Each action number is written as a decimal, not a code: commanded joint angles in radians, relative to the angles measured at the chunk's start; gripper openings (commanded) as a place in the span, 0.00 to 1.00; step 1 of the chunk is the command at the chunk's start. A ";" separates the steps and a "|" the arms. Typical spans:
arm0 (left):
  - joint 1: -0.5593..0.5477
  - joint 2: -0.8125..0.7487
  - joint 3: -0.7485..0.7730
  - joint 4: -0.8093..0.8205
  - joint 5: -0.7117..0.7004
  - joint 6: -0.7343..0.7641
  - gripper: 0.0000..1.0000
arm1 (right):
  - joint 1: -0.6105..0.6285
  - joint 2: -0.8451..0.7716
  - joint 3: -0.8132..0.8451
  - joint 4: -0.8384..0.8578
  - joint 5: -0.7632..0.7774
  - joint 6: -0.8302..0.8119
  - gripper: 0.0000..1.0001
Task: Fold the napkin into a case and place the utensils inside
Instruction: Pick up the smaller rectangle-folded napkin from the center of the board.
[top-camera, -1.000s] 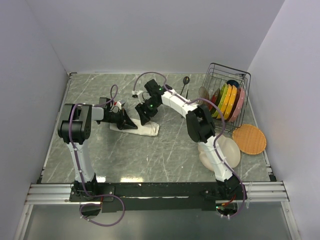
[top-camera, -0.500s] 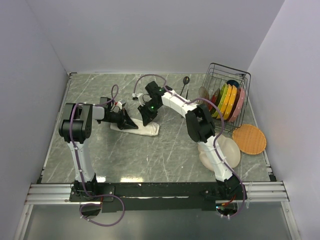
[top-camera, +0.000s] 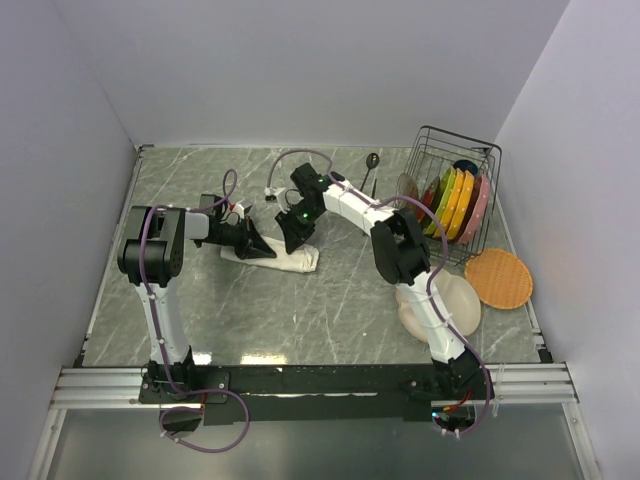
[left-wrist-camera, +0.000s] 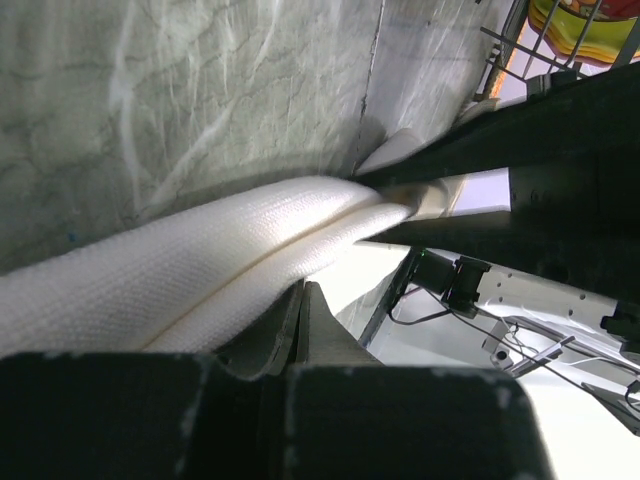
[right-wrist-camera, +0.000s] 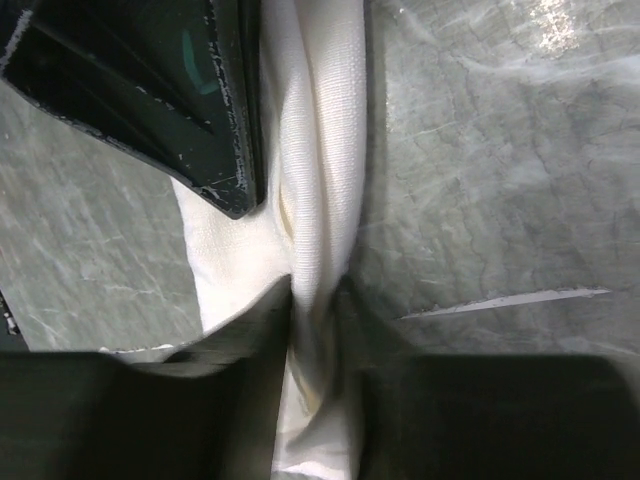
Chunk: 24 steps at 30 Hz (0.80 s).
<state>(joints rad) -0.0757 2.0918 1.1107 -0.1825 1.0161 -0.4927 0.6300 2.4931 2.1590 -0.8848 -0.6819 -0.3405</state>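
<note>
Next, I finish closing my right gripper on a bunched fold of the napkin (right-wrist-camera: 324, 205) short of its rumpled end, then shift the napkin toward my base before I let go and move to that end (top-camera: 309, 262).
The napkin (top-camera: 292, 261) lies on the table as a narrow cream-white folded strip between my two grippers. My right gripper (top-camera: 291, 243) comes down on it from behind; in the right wrist view its fingers (right-wrist-camera: 262, 322) pinch a raised ridge of the napkin (right-wrist-camera: 318, 200) between them. My left gripper (top-camera: 263, 249) is at the strip's left part, shut with its fingers (left-wrist-camera: 312, 325) pressed together against the napkin (left-wrist-camera: 170, 270) and no cloth between them. Of the utensils, a dark spoon (top-camera: 371, 163) lies at the back of the table, apart from the cloth.
A wire rack (top-camera: 470, 150) with upright coloured plates stands at the back right. An orange plate (top-camera: 498, 277) and a beige plate (top-camera: 462, 300) lie in front of it. In the right wrist view, the left gripper's dark body (right-wrist-camera: 160, 90) is close beside the fold.
My right gripper has closed from wide onto the napkin's ridge. The left arm and the napkin's place on the table are unchanged.
</note>
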 joint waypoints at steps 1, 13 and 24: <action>-0.019 0.065 -0.017 -0.009 -0.215 0.045 0.01 | 0.004 0.027 0.012 -0.060 0.028 -0.015 0.17; 0.031 -0.134 -0.054 0.110 -0.110 -0.030 0.28 | 0.002 -0.148 -0.123 0.128 0.140 -0.003 0.00; 0.255 -0.352 0.000 -0.020 -0.093 -0.012 0.35 | 0.057 -0.368 -0.364 0.496 0.428 -0.115 0.00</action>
<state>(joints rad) 0.1158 1.8065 1.0744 -0.1440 0.9337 -0.5335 0.6483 2.2673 1.8721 -0.6247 -0.4122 -0.3737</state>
